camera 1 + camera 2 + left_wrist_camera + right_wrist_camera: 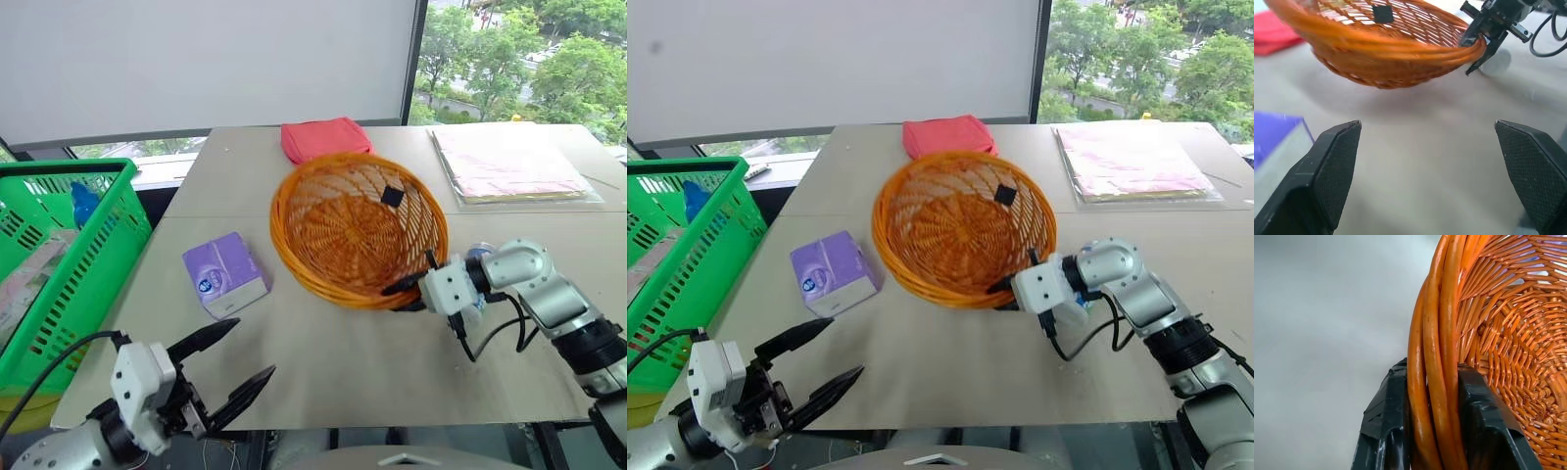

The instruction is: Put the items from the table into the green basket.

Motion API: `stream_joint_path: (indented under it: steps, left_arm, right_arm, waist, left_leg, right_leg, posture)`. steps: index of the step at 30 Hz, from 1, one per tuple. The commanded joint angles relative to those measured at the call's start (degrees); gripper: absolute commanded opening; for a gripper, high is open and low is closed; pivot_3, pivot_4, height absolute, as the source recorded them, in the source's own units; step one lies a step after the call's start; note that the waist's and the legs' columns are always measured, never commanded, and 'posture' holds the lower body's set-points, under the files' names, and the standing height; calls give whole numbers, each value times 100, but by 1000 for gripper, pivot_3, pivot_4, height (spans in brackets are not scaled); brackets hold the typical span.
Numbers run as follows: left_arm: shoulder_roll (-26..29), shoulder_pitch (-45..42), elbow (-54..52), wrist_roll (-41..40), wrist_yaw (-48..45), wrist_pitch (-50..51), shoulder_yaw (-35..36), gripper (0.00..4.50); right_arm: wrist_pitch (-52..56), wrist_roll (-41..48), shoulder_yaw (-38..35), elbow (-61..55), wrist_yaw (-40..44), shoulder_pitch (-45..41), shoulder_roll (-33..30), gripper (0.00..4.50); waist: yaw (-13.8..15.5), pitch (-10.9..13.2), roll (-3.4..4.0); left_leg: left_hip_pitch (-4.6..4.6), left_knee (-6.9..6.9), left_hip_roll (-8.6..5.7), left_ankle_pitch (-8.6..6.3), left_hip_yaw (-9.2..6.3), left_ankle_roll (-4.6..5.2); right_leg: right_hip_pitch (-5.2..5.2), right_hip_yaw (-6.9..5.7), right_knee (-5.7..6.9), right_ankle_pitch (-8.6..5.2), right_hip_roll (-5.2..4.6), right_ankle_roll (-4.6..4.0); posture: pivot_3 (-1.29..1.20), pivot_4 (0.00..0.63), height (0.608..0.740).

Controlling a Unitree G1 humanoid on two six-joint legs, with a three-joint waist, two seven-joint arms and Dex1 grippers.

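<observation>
Next, I put the wicker basket down on the pink sheets with my right gripper before my left gripper takes the purple tissue pack, because the basket is hanging beside the pack.
The purple tissue pack lies on the table to the left of the round orange wicker basket. My right gripper is shut on that wicker basket's near right rim, one finger inside and one outside. A small whitish bottle peeks out beneath my right wrist, mostly hidden. My left gripper hangs open at the table's front left, in front of the tissue pack, with nothing between its fingers. The green basket stands off the table's left edge.
A folded red cloth lies behind the wicker basket. A stack of pink sheets in a clear sleeve sits at the back right. A small black square lies inside the wicker basket. The green basket holds a blue thing.
</observation>
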Motion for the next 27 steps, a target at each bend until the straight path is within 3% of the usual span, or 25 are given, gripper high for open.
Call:
stream_joint_path:
  steps: [1,7,13,14,20,24,27]
  left_arm:
    - [132,-543,-297,-263,333,250,-90,4500]
    - [215,-2616,-328,-400,1519,1378,-1058,4500]
    - [61,-4117,123,-23,2376,2130,-1745,4500]
    - [68,-4228,207,109,2458,2188,-1808,4500]
    - [11,-4243,267,429,3078,2663,-1653,4500]
    - [-376,-3848,3,752,4044,2845,-966,4500]
    - [-632,-3432,-210,1015,4569,3039,-580,4500]
  right_arm:
    - [120,24,-755,651,-458,-753,-141,545]
    - [-585,-1024,-661,4096,-1106,-2113,-529,545]
    - [-375,-1500,-659,6620,-1836,-3416,-49,545]
    - [-427,-1632,-612,6808,-2022,-3565,-16,1568]
    - [-738,-1988,-553,7067,-2308,-3798,36,4322]
    - [-614,-948,-1198,6306,-1070,-3505,188,4429]
    - [233,315,-1658,4664,99,-2774,341,4429]
  waist:
    - [5,3,5]
    - [72,-19,-17]
    - [-307,-18,-7]
    - [-373,-18,-7]
    - [-544,-19,-7]
    - [-511,-18,-8]
    - [-473,-20,-10]
  left_leg:
    - [0,1,0,0,2,0]
    - [-5,12,-11,2,-3,-1]
    - [-16,4,-1,18,41,-28]
    - [-23,1,0,18,52,-28]
    - [-28,-25,17,18,83,-28]
    - [-17,-13,18,16,93,-24]
    - [-12,4,22,2,91,-1]
  right_leg:
    - [0,1,0,3,0,-1]
    - [5,-2,-7,24,-2,4]
    - [-32,38,16,30,4,9]
    - [-46,51,29,30,6,9]
    - [-86,87,51,29,19,9]
    - [-86,99,76,29,19,10]
    - [-81,97,88,30,20,10]
  posture:
    - [53,7,740]
    - [7,0,740]
    - [-16,0,740]
    - [-16,0,740]
    - [14,0,740]
    - [32,0,740]
    - [42,8,740]
